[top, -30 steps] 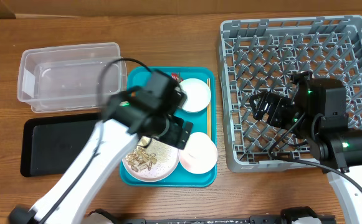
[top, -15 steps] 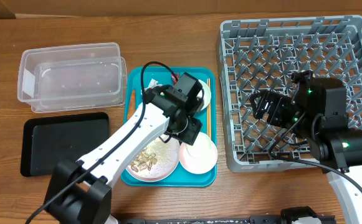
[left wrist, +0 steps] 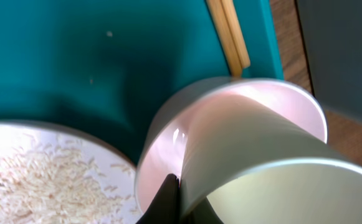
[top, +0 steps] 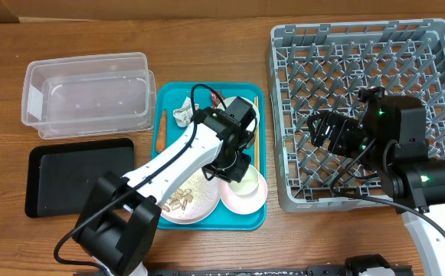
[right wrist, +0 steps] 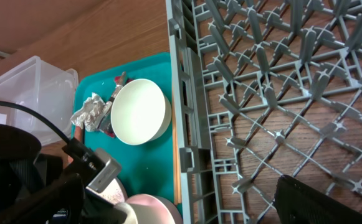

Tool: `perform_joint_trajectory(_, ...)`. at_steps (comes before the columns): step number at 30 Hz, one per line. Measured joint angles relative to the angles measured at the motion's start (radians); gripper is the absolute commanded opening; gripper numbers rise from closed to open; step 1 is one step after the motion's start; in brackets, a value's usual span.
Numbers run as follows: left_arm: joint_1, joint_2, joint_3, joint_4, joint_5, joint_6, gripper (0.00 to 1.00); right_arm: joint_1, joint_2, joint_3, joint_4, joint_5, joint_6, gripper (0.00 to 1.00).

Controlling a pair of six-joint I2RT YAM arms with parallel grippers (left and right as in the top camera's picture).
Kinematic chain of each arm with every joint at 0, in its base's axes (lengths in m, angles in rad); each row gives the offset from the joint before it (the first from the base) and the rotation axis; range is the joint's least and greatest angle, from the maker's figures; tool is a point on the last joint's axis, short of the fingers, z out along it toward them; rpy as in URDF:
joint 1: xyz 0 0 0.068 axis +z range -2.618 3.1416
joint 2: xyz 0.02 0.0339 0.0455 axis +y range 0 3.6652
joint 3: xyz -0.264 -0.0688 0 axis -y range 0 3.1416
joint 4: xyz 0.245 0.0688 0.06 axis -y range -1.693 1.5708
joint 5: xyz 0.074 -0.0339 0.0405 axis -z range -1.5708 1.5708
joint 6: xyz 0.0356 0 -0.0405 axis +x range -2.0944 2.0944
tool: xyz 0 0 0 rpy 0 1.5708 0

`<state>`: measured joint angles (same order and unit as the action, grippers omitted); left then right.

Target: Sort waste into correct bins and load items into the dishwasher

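Observation:
The small white cup (top: 245,182) is in my left gripper, but the grey rack (top: 314,165) is on my right arm's side, so I'll lift the cup clear and pass it to my right gripper.
My left gripper (top: 238,169) (left wrist: 182,208) is shut on the rim of the small white cup (top: 247,175) (left wrist: 261,162), one finger (left wrist: 167,198) outside the wall. The cup sits in a pink bowl (top: 243,196) (left wrist: 162,146) at the teal tray's near right. A second bowl (right wrist: 140,112) lies farther back, with the crumpled paper ball (top: 182,115) (right wrist: 87,113) and red wrapper (top: 216,97) beside it. The plate (top: 178,203) (left wrist: 37,168) holds beige scraps. Chopsticks (top: 256,138) (left wrist: 229,37) lie along the tray's right edge, an orange stick (top: 160,130) on its left. My right gripper (top: 325,130) hangs open over the grey rack (top: 345,46).
The teal tray (top: 207,218) lies between the rack and the two bins: the clear tub (top: 88,92) at the back left and the black tray (top: 73,178) in front of it. My left arm stretches across the teal tray from the near side.
My left arm has come down to the near bowl, and its gripper has gone from open to shut on the cup's rim. The right arm has not moved.

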<state>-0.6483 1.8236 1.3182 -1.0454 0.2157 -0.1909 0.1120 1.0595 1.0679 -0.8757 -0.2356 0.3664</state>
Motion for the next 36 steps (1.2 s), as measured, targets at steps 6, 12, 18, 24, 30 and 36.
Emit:
perform_joint_trajectory(6,0.024,-0.06,0.066,-0.09,0.017,-0.018,0.04,0.0,0.0,0.0,0.0,0.0,0.0,1.0)
perform_joint_trajectory(12,0.224,-0.234,0.126,-0.086,0.161,-0.007,0.04,0.0,0.0,0.0,0.003,-0.042,0.0,0.95)
perform_joint_trajectory(18,0.543,-0.27,0.133,-0.091,0.647,0.122,0.04,0.003,0.0,0.0,0.188,-0.34,-0.003,0.84)
perform_joint_trajectory(24,0.59,-0.27,0.133,-0.108,0.988,0.214,0.04,0.102,0.001,0.0,0.412,-0.616,-0.011,0.84)
perform_joint_trajectory(30,0.583,-0.27,0.133,-0.118,1.16,0.245,0.04,0.244,0.048,0.0,0.481,-0.676,-0.011,0.84)
perform_joint_trajectory(36,0.582,-0.27,0.133,-0.157,1.191,0.262,0.04,0.27,0.121,0.0,0.557,-0.707,-0.002,0.88)
